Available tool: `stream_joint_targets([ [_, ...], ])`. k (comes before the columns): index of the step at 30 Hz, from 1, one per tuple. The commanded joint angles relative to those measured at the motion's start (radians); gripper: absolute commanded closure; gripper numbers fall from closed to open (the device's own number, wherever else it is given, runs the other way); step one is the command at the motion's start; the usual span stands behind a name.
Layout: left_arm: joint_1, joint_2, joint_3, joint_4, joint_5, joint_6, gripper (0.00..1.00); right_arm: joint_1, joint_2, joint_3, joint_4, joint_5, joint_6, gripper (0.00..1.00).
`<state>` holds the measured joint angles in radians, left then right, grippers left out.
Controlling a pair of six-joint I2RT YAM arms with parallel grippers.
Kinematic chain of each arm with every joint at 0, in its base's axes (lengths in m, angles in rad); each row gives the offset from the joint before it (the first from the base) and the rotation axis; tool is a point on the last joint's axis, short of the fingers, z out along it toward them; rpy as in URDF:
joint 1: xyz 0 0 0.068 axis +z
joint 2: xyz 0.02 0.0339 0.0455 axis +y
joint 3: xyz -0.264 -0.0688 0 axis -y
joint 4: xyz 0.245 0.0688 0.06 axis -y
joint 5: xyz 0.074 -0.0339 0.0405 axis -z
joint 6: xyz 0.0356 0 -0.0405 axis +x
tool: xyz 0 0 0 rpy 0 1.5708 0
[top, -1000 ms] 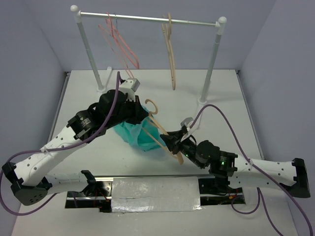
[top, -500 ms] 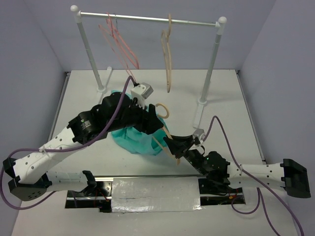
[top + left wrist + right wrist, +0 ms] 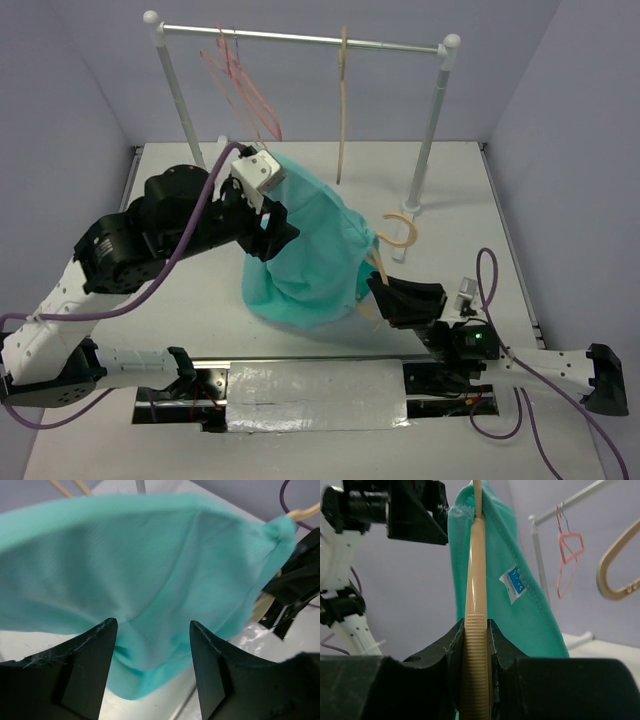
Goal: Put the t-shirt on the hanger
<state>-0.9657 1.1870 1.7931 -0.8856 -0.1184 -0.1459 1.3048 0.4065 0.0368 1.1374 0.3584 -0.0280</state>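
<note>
The robot's right gripper is holding the hanger's ribbed arm [image 3: 379, 264] outside the t-shirt, so the left gripper should first reach across and pinch the collar [image 3: 371, 237] next to the hook.
The teal t-shirt [image 3: 305, 250] hangs spread over the cream hanger [image 3: 378, 268], whose hook [image 3: 400, 232] sticks out to the right. My right gripper [image 3: 388, 295] is shut on the hanger's ribbed arm [image 3: 476, 645] from below and holds it up above the table. In the right wrist view the t-shirt [image 3: 525, 615] drapes past the hanger with a white and blue label showing. My left gripper [image 3: 275, 238] stands at the shirt's left side, raised. Its fingers [image 3: 95, 650] are spread wide, with the t-shirt [image 3: 150, 570] beyond them and nothing pinched between.
A clothes rack [image 3: 300, 38] stands at the back on two white posts. Thin pink hangers [image 3: 240, 85] and a darker tan hanger [image 3: 343, 100] hang from its rail. A foil-covered strip [image 3: 315, 395] lies at the near table edge between the arm bases.
My left gripper has opened, let go of the shirt and drawn up and back to the left. My right gripper has lifted the hanger up and to the right, and the shirt now hangs spread out.
</note>
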Motion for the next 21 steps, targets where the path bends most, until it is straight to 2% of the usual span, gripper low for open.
stream_joint_targets([
  [1,-0.007,-0.01,0.08,-0.009,0.023,0.181,0.29,0.005,-0.104,-0.097,-0.014,-0.078,-0.013,1.0],
  [3,-0.021,-0.001,0.1,-0.004,0.014,0.238,0.33,0.004,-0.15,-0.091,-0.108,-0.091,-0.009,1.0],
  [6,-0.033,0.008,0.15,-0.024,0.087,0.294,0.32,0.004,-0.198,-0.093,-0.214,-0.065,0.002,1.0],
  [9,-0.047,0.02,0.207,-0.047,0.109,0.315,0.34,0.004,-0.222,-0.146,-0.179,-0.067,0.01,1.0],
  [16,-0.1,0.042,0.193,-0.042,0.232,0.429,0.31,0.005,-0.239,-0.205,-0.159,-0.072,0.019,1.0],
  [17,-0.114,0.054,0.189,-0.047,0.226,0.446,0.3,0.005,-0.235,-0.212,-0.16,-0.072,0.019,1.0],
  [19,-0.178,0.118,0.228,-0.097,0.123,0.497,0.3,0.004,-0.218,-0.21,-0.172,-0.068,0.019,1.0],
  [21,-0.246,0.192,0.311,-0.169,0.037,0.534,0.31,0.004,-0.203,-0.216,-0.174,-0.07,0.017,1.0],
])
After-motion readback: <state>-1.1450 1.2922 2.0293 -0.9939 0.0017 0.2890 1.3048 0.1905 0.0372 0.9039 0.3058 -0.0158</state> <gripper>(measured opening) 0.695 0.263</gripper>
